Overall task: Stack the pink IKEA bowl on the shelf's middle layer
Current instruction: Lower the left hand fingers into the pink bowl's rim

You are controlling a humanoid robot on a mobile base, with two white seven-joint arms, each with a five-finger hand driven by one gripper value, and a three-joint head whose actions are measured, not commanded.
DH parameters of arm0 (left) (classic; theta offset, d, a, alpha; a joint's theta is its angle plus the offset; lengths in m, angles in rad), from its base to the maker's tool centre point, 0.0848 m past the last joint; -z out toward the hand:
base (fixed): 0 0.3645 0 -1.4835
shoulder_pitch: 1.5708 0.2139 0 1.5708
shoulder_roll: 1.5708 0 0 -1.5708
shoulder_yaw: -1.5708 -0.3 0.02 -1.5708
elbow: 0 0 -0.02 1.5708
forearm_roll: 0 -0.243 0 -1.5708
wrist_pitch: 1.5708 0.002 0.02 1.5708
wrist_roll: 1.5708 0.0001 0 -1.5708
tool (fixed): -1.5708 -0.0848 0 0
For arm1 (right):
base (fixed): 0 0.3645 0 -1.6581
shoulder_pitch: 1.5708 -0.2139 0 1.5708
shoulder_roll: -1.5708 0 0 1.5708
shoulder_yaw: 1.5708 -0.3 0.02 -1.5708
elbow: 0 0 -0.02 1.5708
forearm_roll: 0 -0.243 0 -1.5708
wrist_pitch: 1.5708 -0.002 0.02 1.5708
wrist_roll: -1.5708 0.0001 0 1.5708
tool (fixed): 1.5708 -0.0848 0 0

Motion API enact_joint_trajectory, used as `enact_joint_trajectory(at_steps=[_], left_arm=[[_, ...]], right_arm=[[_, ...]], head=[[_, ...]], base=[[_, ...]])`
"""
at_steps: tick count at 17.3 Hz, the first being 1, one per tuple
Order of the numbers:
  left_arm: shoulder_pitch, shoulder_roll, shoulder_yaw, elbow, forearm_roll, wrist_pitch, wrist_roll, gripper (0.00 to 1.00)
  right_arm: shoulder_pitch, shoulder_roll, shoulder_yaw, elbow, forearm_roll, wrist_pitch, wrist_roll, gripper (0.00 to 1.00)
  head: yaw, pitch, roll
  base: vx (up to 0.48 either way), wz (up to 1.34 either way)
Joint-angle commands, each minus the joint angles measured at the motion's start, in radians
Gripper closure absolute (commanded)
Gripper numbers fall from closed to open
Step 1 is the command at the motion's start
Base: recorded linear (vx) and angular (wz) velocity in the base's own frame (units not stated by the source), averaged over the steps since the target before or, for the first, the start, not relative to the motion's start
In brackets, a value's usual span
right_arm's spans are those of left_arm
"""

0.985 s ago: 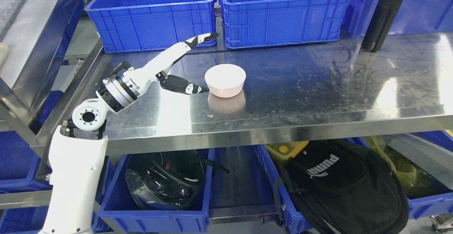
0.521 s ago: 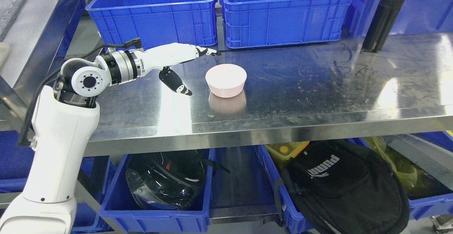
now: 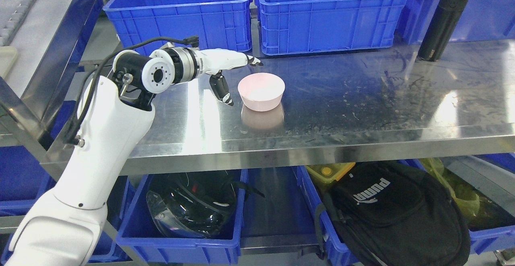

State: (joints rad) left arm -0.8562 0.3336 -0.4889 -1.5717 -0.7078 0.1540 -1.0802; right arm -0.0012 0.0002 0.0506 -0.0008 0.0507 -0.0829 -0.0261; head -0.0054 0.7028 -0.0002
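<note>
I expect the pink bowl to sit partway inside another bowl when I stack it, since the pink bowl's side narrows (image 3: 262, 104) toward its base.
A pink bowl (image 3: 261, 92) stands upright on the steel middle shelf (image 3: 362, 97), left of its centre. My left hand (image 3: 241, 79) reaches in from the left and hovers just to the bowl's left. It is open: the white fingers (image 3: 245, 60) stretch toward the bowl's far rim and the dark thumb (image 3: 220, 89) points down beside the bowl's left wall. Nothing is held. The thumb does not touch the bowl. No right arm shows.
Two blue crates (image 3: 177, 14) (image 3: 328, 10) stand at the back of the shelf, a third (image 3: 483, 4) at far right. A black flask (image 3: 443, 21) stands upright at back right. Below, bins hold a helmet (image 3: 193, 203) and a black bag (image 3: 394, 213).
The left arm has swung up and right, bringing the hand closer to the bowl; the thumb now points down. The camera shifted slightly. The bowl has not moved.
</note>
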Motion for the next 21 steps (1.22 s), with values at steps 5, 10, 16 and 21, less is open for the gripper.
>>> enact_joint_trajectory(at_steps=[5,10,16,21], left_arm=[[-0.043,-0.117,-0.182,0.18,-0.07,0.007,-0.001,0.11],[-0.043,-0.128,-0.174,0.205,-0.084,-0.002,-0.001,0.26],[-0.046,-0.214,-0.14,0.311,-0.096,-0.091,0.009,0.33],[-0.055,-0.304,-0.111,0.352,-0.11,-0.158,0.029,0.34]], right_arm=[[0.023,-0.018,0.0,-0.017,0.0,0.0,0.0,0.0],[0.023,-0.018,0.0,-0.017,0.0,0.0,0.0,0.0],[0.023,-0.018,0.0,-0.017,0.0,0.0,0.0,0.0],[0.023,-0.018,0.0,-0.017,0.0,0.0,0.0,0.0]], head=[[0.0,0.0,0.0],[0.0,0.0,0.0],[0.0,0.0,0.0],[0.0,0.0,0.0]], base=[[0.003,0.01],[0.013,0.05],[0.025,0.1],[0.065,0.2]])
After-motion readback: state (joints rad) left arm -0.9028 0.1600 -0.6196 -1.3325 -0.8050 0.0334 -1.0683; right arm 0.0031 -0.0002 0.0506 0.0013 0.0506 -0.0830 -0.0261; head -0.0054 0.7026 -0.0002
